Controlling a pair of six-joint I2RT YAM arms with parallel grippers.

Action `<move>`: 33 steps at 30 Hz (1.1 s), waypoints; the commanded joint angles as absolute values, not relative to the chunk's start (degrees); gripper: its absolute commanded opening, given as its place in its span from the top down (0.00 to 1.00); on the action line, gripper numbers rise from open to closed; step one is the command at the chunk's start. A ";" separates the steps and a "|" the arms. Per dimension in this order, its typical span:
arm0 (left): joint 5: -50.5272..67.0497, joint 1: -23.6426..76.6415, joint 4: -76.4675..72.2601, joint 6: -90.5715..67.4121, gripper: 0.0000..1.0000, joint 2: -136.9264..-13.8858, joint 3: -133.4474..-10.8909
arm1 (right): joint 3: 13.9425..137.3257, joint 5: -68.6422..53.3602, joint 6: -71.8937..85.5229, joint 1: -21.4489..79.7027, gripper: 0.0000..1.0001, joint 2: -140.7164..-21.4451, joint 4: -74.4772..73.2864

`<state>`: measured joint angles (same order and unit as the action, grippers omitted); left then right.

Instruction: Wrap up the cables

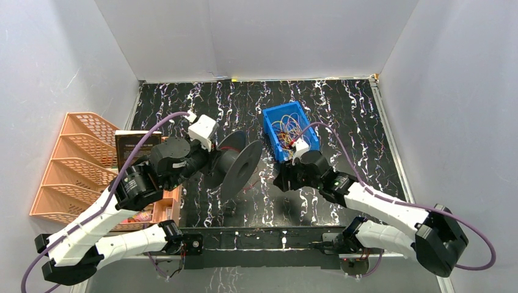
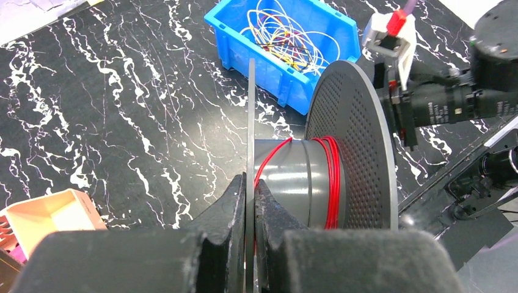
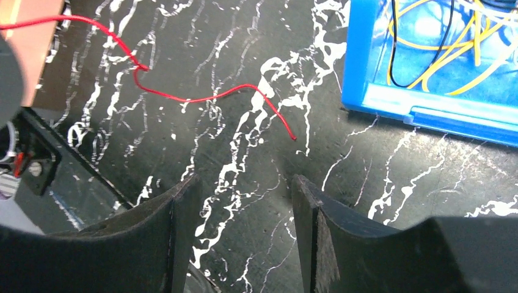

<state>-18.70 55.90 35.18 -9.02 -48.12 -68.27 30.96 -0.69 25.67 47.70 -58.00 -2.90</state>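
The red cable's loose end [image 3: 292, 135] lies clear of the blue bin and points toward my right gripper's open fingers. My right gripper should continue to go down until those fingers straddle the red cable [image 3: 275, 112].
A dark grey spool [image 1: 235, 162] is held up above the table by my left gripper. My left gripper [image 2: 250, 183] is shut on the spool's thin near flange [image 2: 250, 110]. Red cable [image 2: 333, 177] is wound a few turns on the spool's hub, and one strand runs down beside my fingers. The loose red cable end [image 3: 207, 96] lies on the black marbled table, just ahead of my right gripper [image 3: 244, 183], which is open and empty above the table. More thin cables [image 1: 287, 129], yellow, red and orange, lie tangled in a blue bin [image 1: 276, 115].
An orange tiered rack [image 1: 73, 159] stands at the left with a dark box [image 1: 137, 145] beside it. The blue bin [image 3: 427, 110] lies behind the right gripper. A black rail [image 1: 262, 239] runs along the near table edge. Grey walls enclose the table.
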 commanded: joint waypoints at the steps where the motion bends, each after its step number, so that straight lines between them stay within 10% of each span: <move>1: -19.82 56.12 31.78 -9.43 1.00 -47.62 -71.70 | 33.15 1.48 24.40 47.64 0.36 -61.71 -0.74; 33: -19.07 56.08 33.62 -8.90 1.00 -47.63 -71.56 | 41.55 -7.61 10.37 46.40 0.51 -86.44 6.64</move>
<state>-18.79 55.90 36.53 -8.95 -48.60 -68.75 40.05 -6.20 11.53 46.57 -86.85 4.51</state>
